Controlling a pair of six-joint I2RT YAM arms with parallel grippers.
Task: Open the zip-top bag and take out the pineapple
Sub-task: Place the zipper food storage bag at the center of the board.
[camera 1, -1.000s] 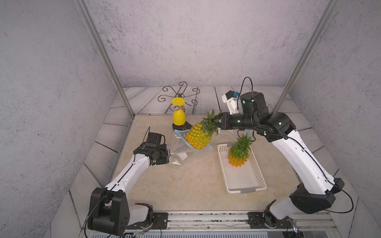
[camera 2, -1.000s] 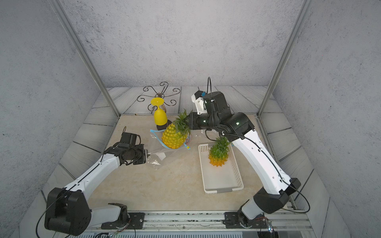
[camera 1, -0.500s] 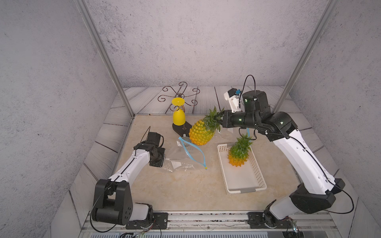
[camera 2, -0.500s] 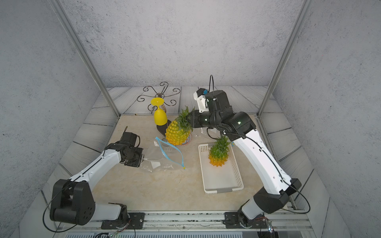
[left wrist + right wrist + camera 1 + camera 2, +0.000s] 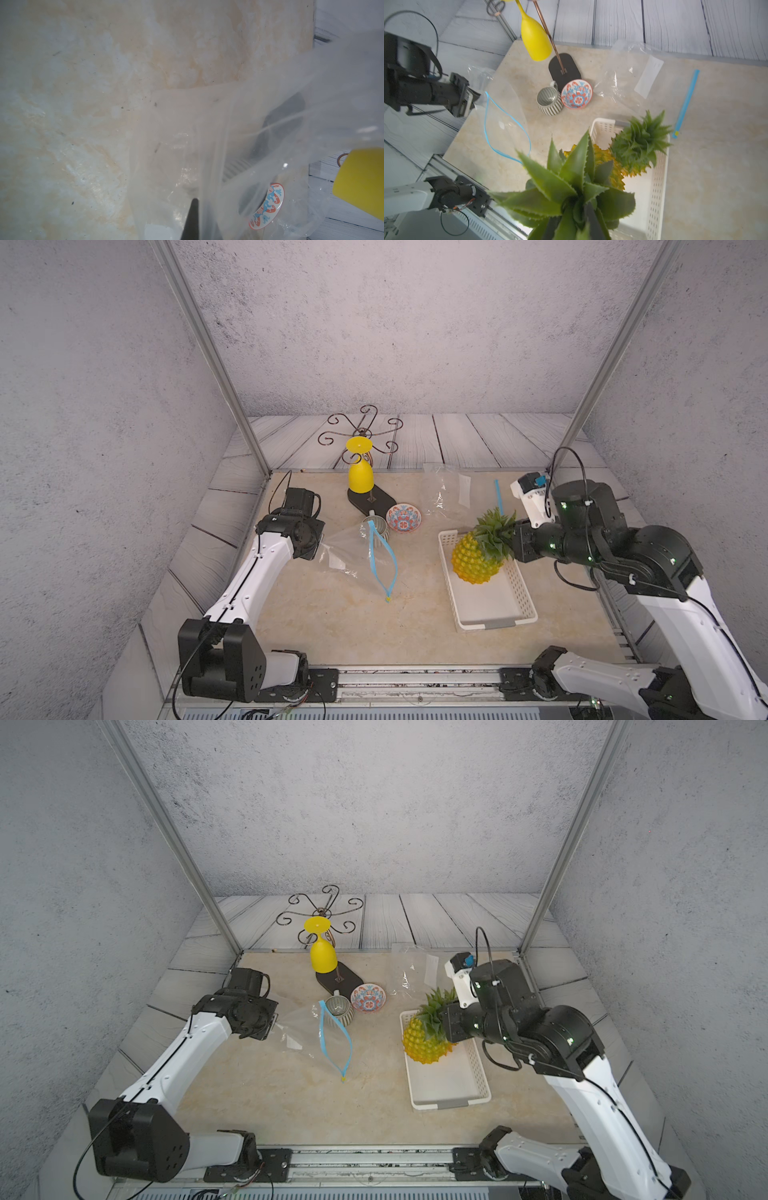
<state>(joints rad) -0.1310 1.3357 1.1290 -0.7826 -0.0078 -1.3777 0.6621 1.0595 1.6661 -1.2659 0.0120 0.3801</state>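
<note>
The yellow pineapple [image 5: 473,562] hangs base down above the white tray. The tray's front [image 5: 489,606] is clear, so my right gripper should keep bringing it down there until it rests.
The clear zip-top bag [image 5: 353,556] hangs slack from my left gripper above the table, its blue zip [image 5: 384,560] gaping in a loop and nothing inside. My left gripper [image 5: 318,545] is shut on the bag's bottom end; in the left wrist view one dark finger [image 5: 192,218] shows under the film. My right gripper [image 5: 507,545] is shut on the green crown of the yellow pineapple [image 5: 473,562], which hangs over the back of the white tray [image 5: 494,624]. In the right wrist view the crown [image 5: 571,187] fills the space between the fingers [image 5: 591,220].
A second pineapple [image 5: 639,141] lies in the tray, hidden in both top views. A striped mug [image 5: 379,526], a patterned bowl [image 5: 403,517] and a yellow goblet [image 5: 360,477] on a black-based rack stand behind the bag. Another clear bag [image 5: 457,489] lies at the back.
The pineapple came out of the bag's mouth and my right gripper carried it right, over the tray. The emptied bag sagged but still hangs above the table, my left gripper still holding its end.
</note>
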